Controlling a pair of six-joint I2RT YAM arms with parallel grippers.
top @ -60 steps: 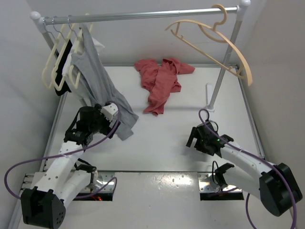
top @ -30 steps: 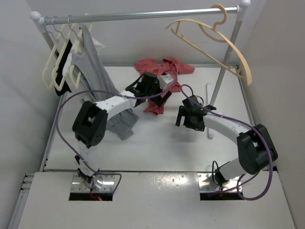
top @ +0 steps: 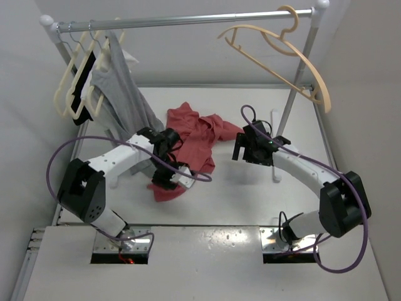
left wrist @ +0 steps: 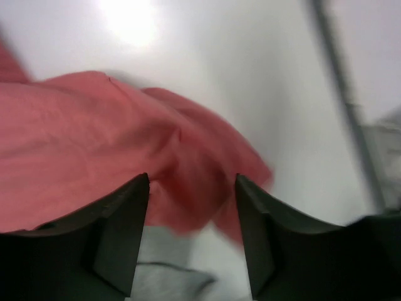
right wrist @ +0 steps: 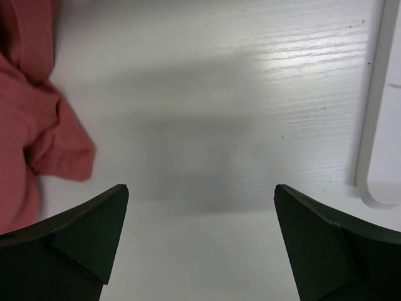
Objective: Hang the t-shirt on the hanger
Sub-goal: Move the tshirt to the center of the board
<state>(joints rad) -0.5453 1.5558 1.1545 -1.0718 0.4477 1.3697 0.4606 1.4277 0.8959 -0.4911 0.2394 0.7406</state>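
Observation:
My left gripper should keep moving to the t-shirt's far fold [top: 202, 121] until its fingers close on that fold, because the fold lies free and the way over the cloth [top: 195, 145] is open.
The salmon-red t-shirt [top: 197, 141] lies crumpled and stretched across the table's middle, running down to the near left. It covers the left and middle of the left wrist view [left wrist: 81, 144], and a sleeve shows at the left of the right wrist view [right wrist: 25, 144]. My left gripper [top: 172, 179] [left wrist: 193, 188] is over the shirt's near end, jaws apart, with the cloth just beyond the tips. My right gripper [top: 238, 150] [right wrist: 200, 188] is wide open over bare table just right of the shirt. The beige hanger [top: 325, 99] hangs empty on the rail at the upper right.
The metal rail [top: 188, 20] spans the back. Cream hangers [top: 75, 94] with a grey t-shirt [top: 122, 94] and black clothes hang at its left end. The rack's right post [top: 294, 94] and white foot [right wrist: 376, 125] stand close to my right gripper.
My left arm has drawn back toward the near left, and the t-shirt has been dragged forward with it. My right gripper has shifted slightly toward the back.

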